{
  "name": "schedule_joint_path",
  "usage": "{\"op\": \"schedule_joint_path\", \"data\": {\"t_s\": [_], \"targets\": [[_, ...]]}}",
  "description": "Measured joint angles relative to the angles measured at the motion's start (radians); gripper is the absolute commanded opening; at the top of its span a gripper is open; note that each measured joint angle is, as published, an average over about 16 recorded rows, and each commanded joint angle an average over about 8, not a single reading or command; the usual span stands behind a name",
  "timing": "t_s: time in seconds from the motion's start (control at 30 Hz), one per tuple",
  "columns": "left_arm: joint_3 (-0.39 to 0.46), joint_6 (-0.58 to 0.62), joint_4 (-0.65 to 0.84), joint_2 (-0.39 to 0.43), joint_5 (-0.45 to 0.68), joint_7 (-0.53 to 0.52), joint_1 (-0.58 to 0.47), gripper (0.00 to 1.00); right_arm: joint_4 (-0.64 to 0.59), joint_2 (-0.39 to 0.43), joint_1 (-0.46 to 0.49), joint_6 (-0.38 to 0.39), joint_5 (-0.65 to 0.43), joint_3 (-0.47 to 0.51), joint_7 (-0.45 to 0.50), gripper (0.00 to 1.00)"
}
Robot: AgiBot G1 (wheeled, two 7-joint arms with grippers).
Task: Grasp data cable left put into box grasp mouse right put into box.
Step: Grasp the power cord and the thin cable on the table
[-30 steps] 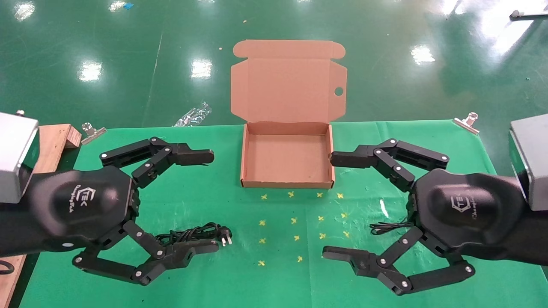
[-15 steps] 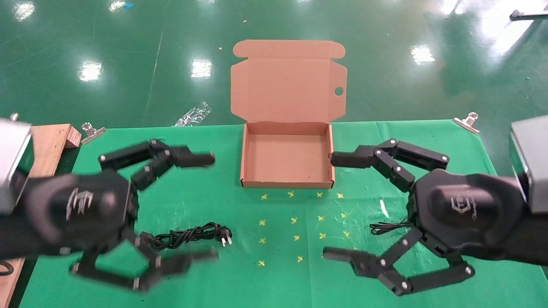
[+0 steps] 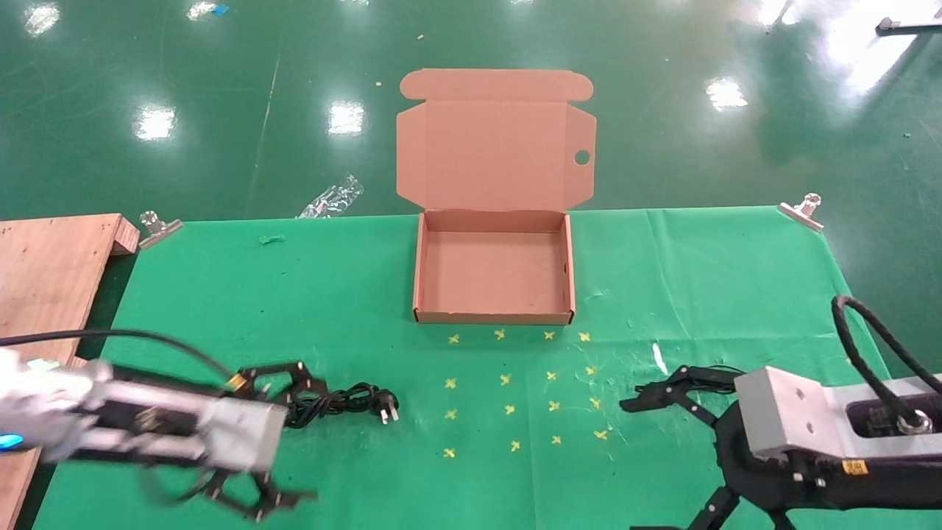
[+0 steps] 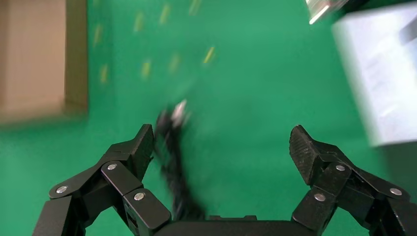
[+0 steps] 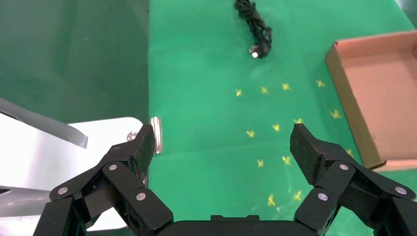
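My gripper will lift the power cable (image 3: pixel 351 400), which will stay a compact bundle, plug held close, because the black loops (image 3: pixel 328 403) are twisted around each other.
The power cable (image 3: pixel 335 401) lies bundled on the green cloth at the near left, with its silver-pronged plug (image 3: pixel 388 409) pointing right. My left gripper (image 3: pixel 298 438) is open and well above the cable's left end. In the left wrist view the cable (image 4: pixel 172 157) appears beyond the open jaws, nearer one finger (image 4: pixel 140 147). The box (image 3: pixel 493 318) stands open at the table's middle, lid up. My right gripper (image 3: pixel 639 464) is open at the near right. The mouse is hidden. The right wrist view shows the cable (image 5: pixel 254 24) and the box (image 5: pixel 344 98) beyond my open right gripper (image 5: pixel 221 137).
A wooden board (image 3: pixel 51 258) lies at the left edge. Metal clips (image 3: pixel 158 227) hold the cloth at both far corners. Yellow crosses (image 3: pixel 508 379) mark the cloth in front of the box. A plastic wrapper (image 3: pixel 331 197) lies on the floor beyond.
Both arms have dropped from high in front of the camera to lower down, still well above the table. The left gripper has come down above the cable; the right has come down at the near right.
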Motion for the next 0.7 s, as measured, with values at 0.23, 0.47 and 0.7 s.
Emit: {"op": "schedule_joint_path", "data": {"t_s": [0.23, 0.47, 0.7], "targets": [[0.068, -0.094, 0.052, 0.09, 0.199, -0.07, -0.01, 1.0, -0.012, 0.007, 0.037, 0.009, -0.015, -0.046, 0.005, 1.0], [0.116, -0.157, 0.111, 0.172, 0.331, -0.121, -0.016, 1.0, 0.007, 0.024, 0.056, 0.022, -0.015, -0.067, 0.025, 1.0], [0.144, -0.21, 0.144, 0.224, 0.421, -0.15, -0.016, 1.0, 0.031, 0.039, 0.065, 0.03, -0.033, -0.086, 0.046, 1.0]]}}
